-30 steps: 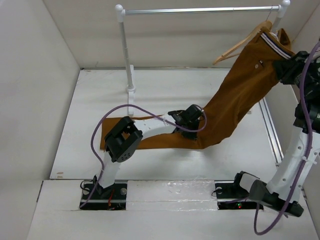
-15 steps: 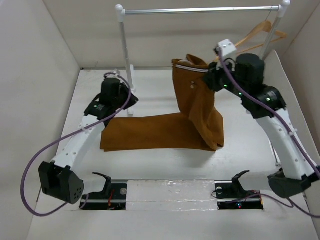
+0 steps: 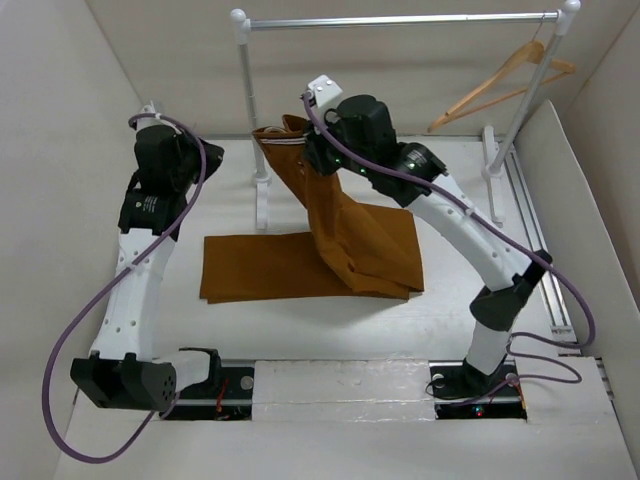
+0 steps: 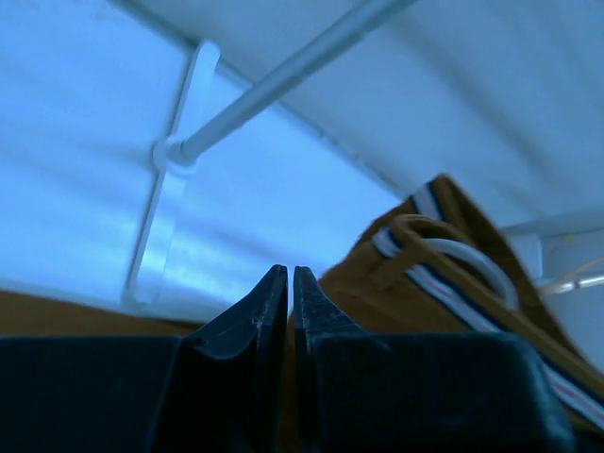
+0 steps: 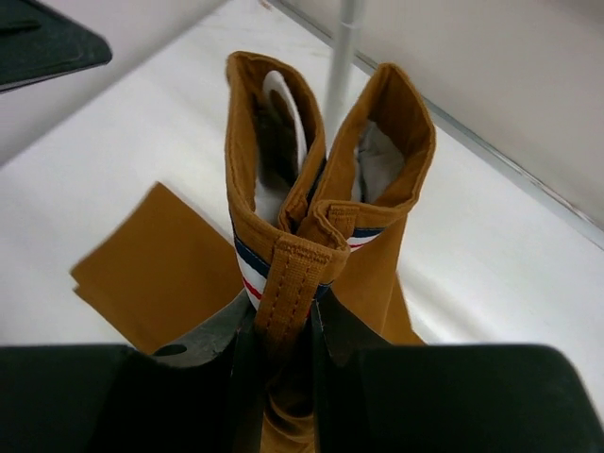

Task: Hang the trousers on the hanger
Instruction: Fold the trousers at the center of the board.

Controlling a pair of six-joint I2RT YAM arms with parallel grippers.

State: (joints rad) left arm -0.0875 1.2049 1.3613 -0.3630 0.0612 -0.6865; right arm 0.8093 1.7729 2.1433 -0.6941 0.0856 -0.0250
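My right gripper is holding up the striped waistband (image 3: 281, 140) far away from the hanger, so it should first lay the trousers down flat and then get the hanger (image 3: 502, 70).
The rust-brown trousers (image 3: 340, 250) lie with their legs flat on the table and their waist lifted. My right gripper (image 3: 306, 150) is shut on the striped waistband at a belt loop (image 5: 288, 274) and holds it up near the rail's left post. My left gripper (image 3: 212, 152) is shut and empty, raised at the left and pointing at the waistband (image 4: 444, 255) without touching it. The tan wooden hanger (image 3: 505, 78) hangs bare from the right end of the rail, far from both grippers.
A silver rail (image 3: 400, 20) on white posts (image 3: 250, 100) spans the back of the table. The left post's foot stands just behind the trousers. White walls close in the left, back and right sides.
My right gripper has carried the waistband from beside the hanger leftward to the rail's left post. My left arm has left the trouser leg and swung up to the back left.
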